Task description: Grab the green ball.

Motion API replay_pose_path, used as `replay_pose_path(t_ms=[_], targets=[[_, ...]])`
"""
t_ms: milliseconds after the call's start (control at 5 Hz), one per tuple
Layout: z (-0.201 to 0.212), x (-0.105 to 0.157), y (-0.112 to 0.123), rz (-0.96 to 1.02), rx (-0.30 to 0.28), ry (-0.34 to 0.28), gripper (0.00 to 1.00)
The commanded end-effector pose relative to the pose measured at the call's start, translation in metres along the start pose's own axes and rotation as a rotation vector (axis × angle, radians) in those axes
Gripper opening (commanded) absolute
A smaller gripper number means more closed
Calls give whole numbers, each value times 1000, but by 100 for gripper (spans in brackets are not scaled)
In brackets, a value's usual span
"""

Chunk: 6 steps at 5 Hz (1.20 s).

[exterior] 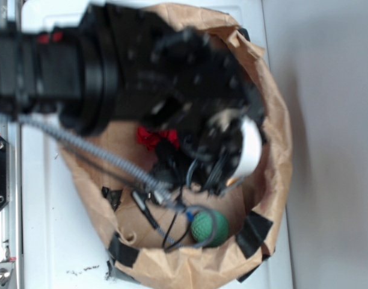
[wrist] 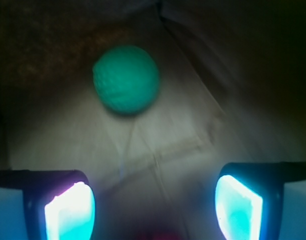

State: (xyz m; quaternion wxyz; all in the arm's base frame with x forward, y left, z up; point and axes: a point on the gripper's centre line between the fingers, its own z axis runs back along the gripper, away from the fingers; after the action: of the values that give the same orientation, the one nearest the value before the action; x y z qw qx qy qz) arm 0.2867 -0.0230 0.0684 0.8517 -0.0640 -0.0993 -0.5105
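Only paper (wrist: 155,187) is under the gripper's open fingers, so the robot should move toward the bag's front rim and get the fingers around the green ball (exterior: 208,229) before closing them.
The green ball (exterior: 209,228) (wrist: 126,79) rests on the brown paper floor of a paper bag (exterior: 279,150), near the bag's front rim in the exterior view. In the wrist view it lies ahead of my gripper (wrist: 154,202), a little left of centre and well beyond the fingertips. My gripper is open, its two glowing pads (wrist: 70,212) far apart with bare paper and a bit of something red between them. In the exterior view the black arm (exterior: 160,78) hangs over the bag and hides the jaws.
A red ruffled cloth wad (exterior: 155,138) lies in the bag behind the arm. A white curved piece (exterior: 251,147) is mounted on the arm, near the bag's right wall. Black tape patches (exterior: 255,235) hold the rim. Cables (exterior: 172,208) trail past the ball.
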Motion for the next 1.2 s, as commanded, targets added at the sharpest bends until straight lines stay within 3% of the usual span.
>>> replay_pose_path(t_ms=[0, 200, 400, 600, 800, 1000], targets=[[-7, 38, 0, -59, 44, -91, 100], [-16, 41, -4, -61, -47, -122, 100], [-2, 33, -9, -113, -185, -196, 100], [6, 30, -7, -148, -135, -225, 0], [3, 38, -2, -168, -87, -184, 0], [6, 42, -5, -178, -126, -151, 86]])
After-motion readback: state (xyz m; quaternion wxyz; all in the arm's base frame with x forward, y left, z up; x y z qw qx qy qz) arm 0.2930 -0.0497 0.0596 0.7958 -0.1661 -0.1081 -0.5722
